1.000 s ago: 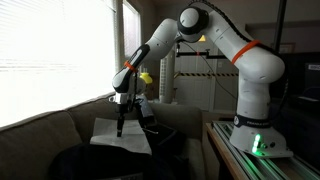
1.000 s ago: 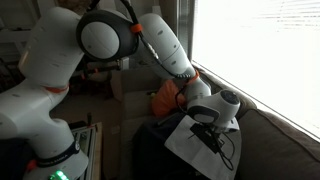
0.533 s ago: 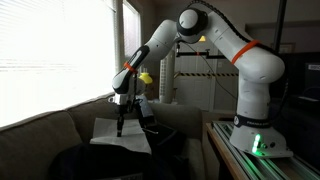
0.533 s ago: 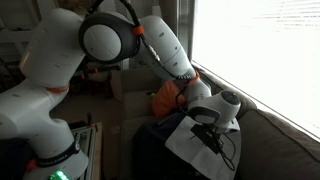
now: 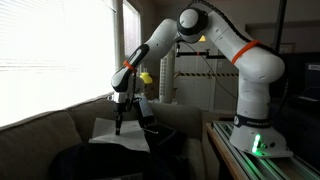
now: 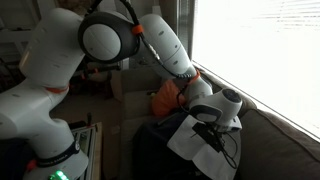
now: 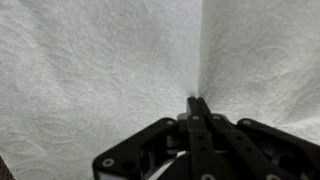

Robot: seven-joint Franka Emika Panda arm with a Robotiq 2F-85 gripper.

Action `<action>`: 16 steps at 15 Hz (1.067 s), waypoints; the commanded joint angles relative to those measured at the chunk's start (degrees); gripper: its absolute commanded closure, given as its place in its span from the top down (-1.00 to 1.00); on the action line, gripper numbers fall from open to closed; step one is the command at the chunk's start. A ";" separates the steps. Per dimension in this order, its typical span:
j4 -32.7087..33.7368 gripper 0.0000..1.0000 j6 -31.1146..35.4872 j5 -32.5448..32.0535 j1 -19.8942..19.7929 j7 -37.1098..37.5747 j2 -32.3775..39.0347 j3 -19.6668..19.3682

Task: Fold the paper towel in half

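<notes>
I should lift the paper towel by the raised crease [image 7: 201, 68] before I put it down folded, because the paper towel's halves [image 6: 187, 139] lie spread out around my gripper's pinch.
The white paper towel [image 5: 122, 139] lies flat on a dark couch seat and shows in both exterior views [image 6: 197, 152]. In the wrist view the paper towel [image 7: 90, 70] fills the frame, and a raised crease runs up from my fingertips. My gripper [image 7: 198, 101] points straight down onto the sheet, jaws pressed together with a pinch of towel between them. The gripper [image 5: 120, 129] stands near the middle of the sheet in an exterior view, and nearer its window-side part [image 6: 215, 143] in an exterior view.
The couch back [image 5: 40, 130] runs under a bright window with blinds [image 5: 50, 50]. An orange object [image 6: 165, 98] sits beside the towel on the couch. The robot base [image 5: 255, 135] stands on a stand next to the couch, and a yellow object [image 5: 146, 77] shows behind the arm.
The jaws have closed together onto the towel and raised a small crease. The arm has hardly moved.
</notes>
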 commanded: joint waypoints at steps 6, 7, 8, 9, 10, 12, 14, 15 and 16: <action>-0.95 -1.00 -2.67 11.10 -5.92 -2.21 -12.82 8.36; -0.78 -1.00 -1.06 13.10 -5.56 -2.35 -14.24 8.63; -1.07 -1.00 3.87 15.23 -4.49 -2.30 -15.32 8.44; -1.40 -1.00 6.85 16.38 -3.62 -2.42 -16.47 8.22; -2.16 -1.00 11.17 17.33 -2.60 -2.70 -17.34 8.19; -3.29 -1.00 20.61 16.29 -0.03 -3.69 -17.10 8.04; -4.03 -1.00 29.62 14.59 4.28 -5.66 -14.55 6.38; -4.88 -1.00 34.02 13.97 6.55 -6.72 -13.07 5.63; -6.56 -1.00 38.51 12.98 7.84 -8.08 -11.48 6.24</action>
